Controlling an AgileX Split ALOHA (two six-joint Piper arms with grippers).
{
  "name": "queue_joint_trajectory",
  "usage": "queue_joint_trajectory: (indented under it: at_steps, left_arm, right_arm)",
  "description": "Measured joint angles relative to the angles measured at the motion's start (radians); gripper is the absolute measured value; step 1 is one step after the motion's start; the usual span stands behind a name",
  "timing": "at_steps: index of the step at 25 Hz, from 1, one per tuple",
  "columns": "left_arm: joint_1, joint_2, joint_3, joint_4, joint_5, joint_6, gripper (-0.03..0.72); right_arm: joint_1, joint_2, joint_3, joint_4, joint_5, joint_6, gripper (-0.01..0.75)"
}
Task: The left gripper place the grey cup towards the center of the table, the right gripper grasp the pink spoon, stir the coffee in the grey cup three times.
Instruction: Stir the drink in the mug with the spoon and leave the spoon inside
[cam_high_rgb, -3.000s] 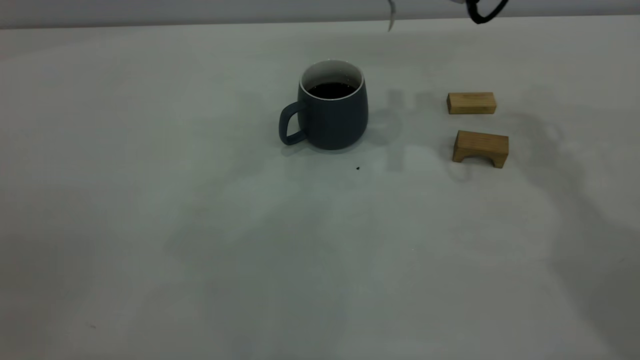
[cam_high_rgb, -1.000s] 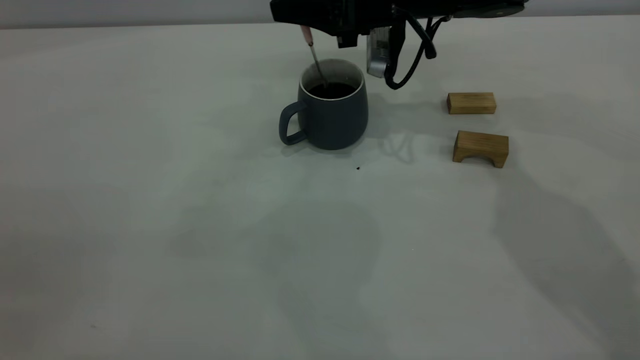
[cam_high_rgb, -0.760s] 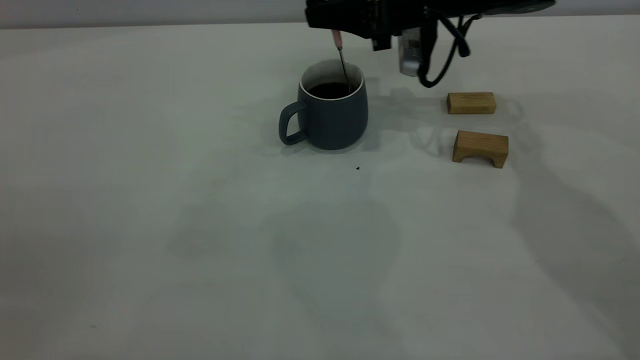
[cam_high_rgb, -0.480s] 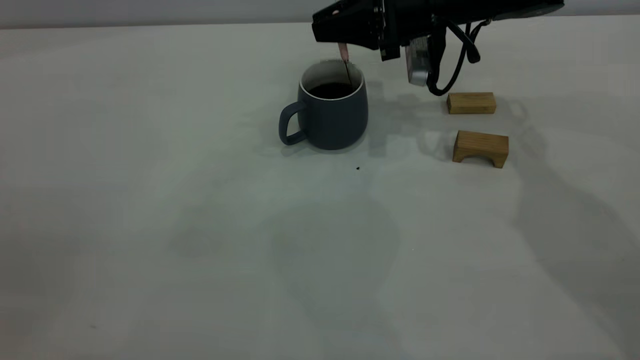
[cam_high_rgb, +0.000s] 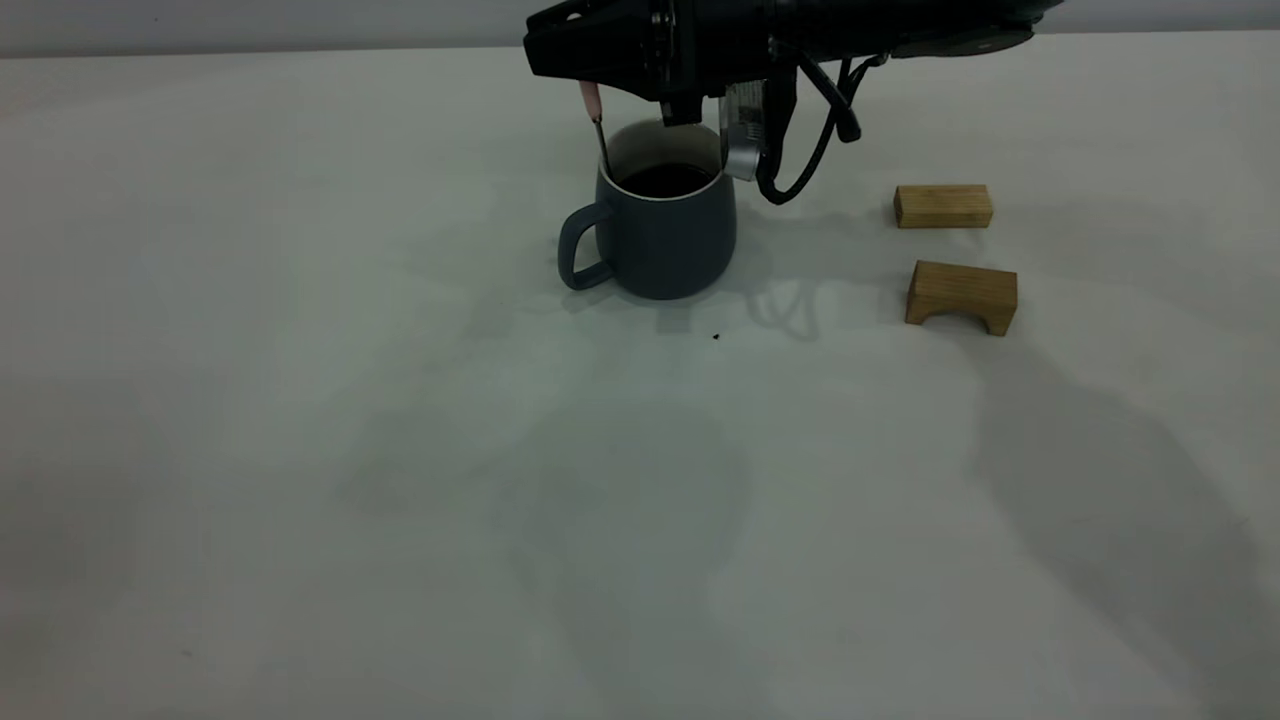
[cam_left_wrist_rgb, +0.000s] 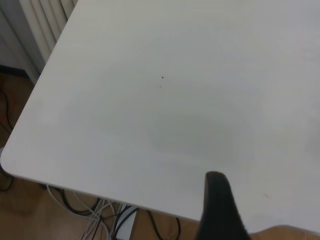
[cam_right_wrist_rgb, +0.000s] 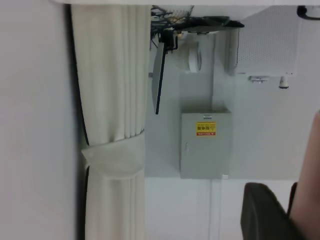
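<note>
The robot's right gripper should sweep the pink spoon back across the coffee (cam_high_rgb: 672, 181), because the spoon's neck is at the grey cup's rim (cam_high_rgb: 608, 172) on the side of the cup's handle.
The grey cup (cam_high_rgb: 665, 240) stands upright near the middle of the table (cam_high_rgb: 400, 450), its handle to the left, with dark coffee (cam_high_rgb: 665, 180) inside. My right gripper (cam_high_rgb: 585, 70) reaches in from the right above the cup, shut on the pink spoon (cam_high_rgb: 592, 98). The spoon hangs down with its metal neck at the cup's left rim; its bowl is hidden. In the right wrist view the pink spoon (cam_right_wrist_rgb: 307, 190) is a pale blur beside a dark finger (cam_right_wrist_rgb: 262, 212). My left gripper (cam_left_wrist_rgb: 218, 210) is a dark shape over a table corner, away from the cup.
Two wooden blocks lie right of the cup: a flat one (cam_high_rgb: 943, 206) farther back and an arch-shaped one (cam_high_rgb: 962, 295) nearer. A dark speck (cam_high_rgb: 716, 336) sits in front of the cup. A black cable and silver camera (cam_high_rgb: 745, 130) hang under the right arm.
The right arm came in over the cup with the spoon. Over the last second the spoon swung from the cup's left side to its right side and back to the left rim.
</note>
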Motion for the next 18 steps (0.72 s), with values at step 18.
queue_joint_trajectory:
  at_steps: [18]
  left_arm:
    - [0.000, 0.000, 0.000, 0.000, 0.000, 0.000, 0.567]
  right_arm:
    - [-0.069, -0.020, -0.002, -0.215, 0.000, 0.157, 0.124]
